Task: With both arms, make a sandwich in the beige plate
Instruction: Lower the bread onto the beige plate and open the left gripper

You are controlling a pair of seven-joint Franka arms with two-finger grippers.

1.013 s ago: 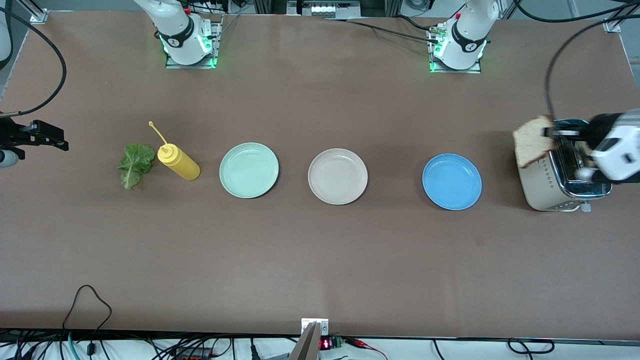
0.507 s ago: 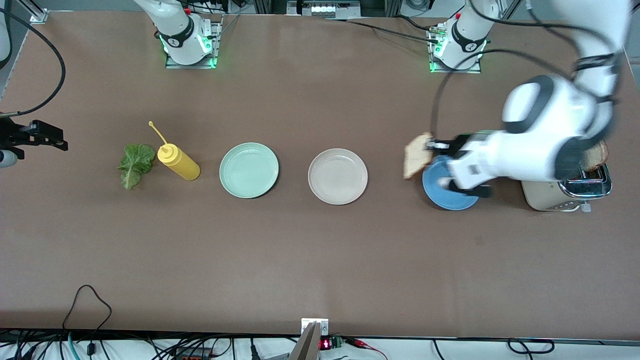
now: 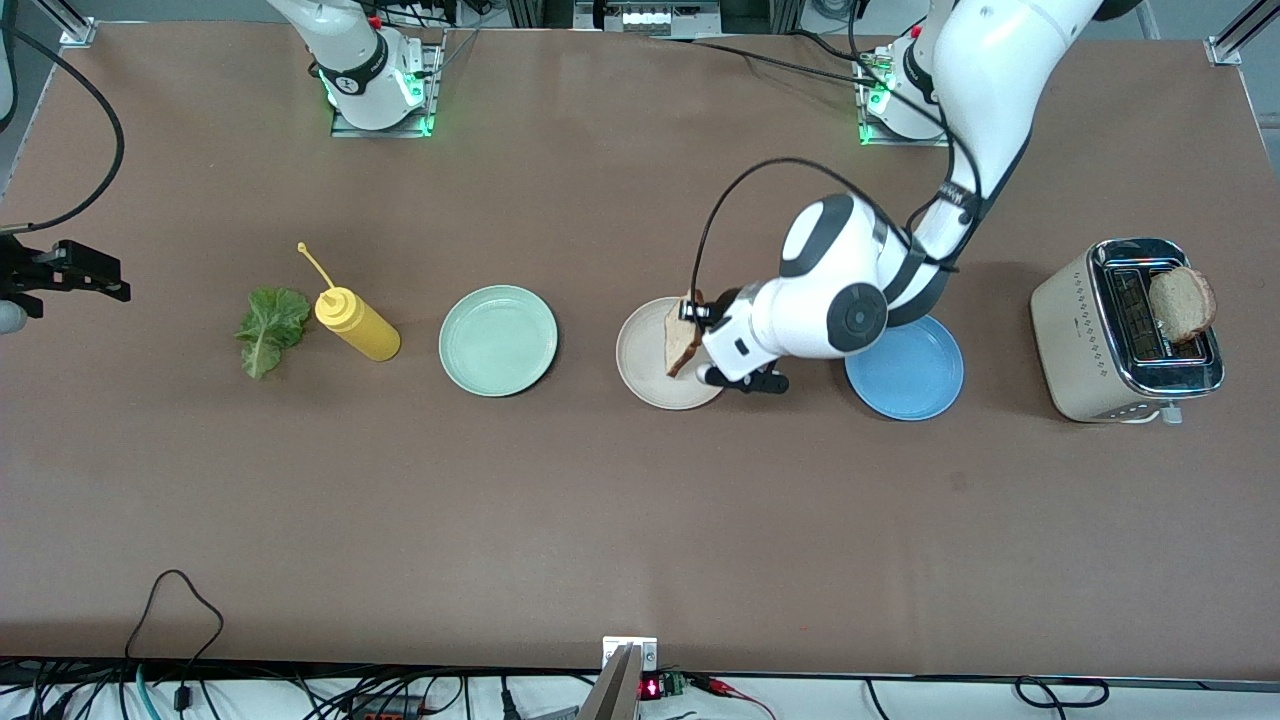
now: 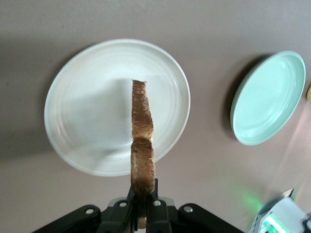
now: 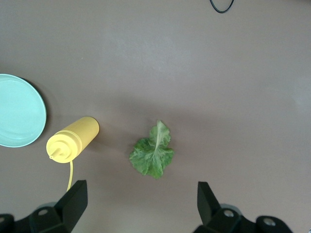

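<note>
The bread slice is standing on edge point(image 3: 680, 340) above the beige plate. My left gripper needs to tip the slice flat onto the plate's middle point(image 3: 661, 356) before it opens and moves away.
My left gripper point(image 3: 694, 314) is shut on a slice of toasted bread point(image 3: 683, 336), held on edge just over the beige plate point(image 3: 645, 375). In the left wrist view the bread slice point(image 4: 142, 141) stands edge-on above the beige plate point(image 4: 82, 116), pinched in my left gripper point(image 4: 143, 206). A second slice point(image 3: 1181, 303) sticks out of the toaster point(image 3: 1085, 340). The lettuce leaf point(image 3: 270, 328) lies flat toward the right arm's end of the table. My right gripper point(image 3: 100, 282) waits open, high over that end; from its wrist the lettuce point(image 5: 153, 154) shows below the right gripper point(image 5: 141, 196).
A yellow squeeze bottle point(image 3: 356, 324) lies beside the lettuce. A mint-green plate point(image 3: 498, 340) sits between it and the beige plate. A blue plate point(image 3: 915, 372) lies between the beige plate and the toaster, partly under my left arm. The bottle point(image 5: 73, 141) and mint-green plate point(image 5: 17, 111) show from the right wrist.
My left arm has swung from the toaster, across the blue plate, to over the beige plate, carrying the bread slice. The right gripper has stayed still.
</note>
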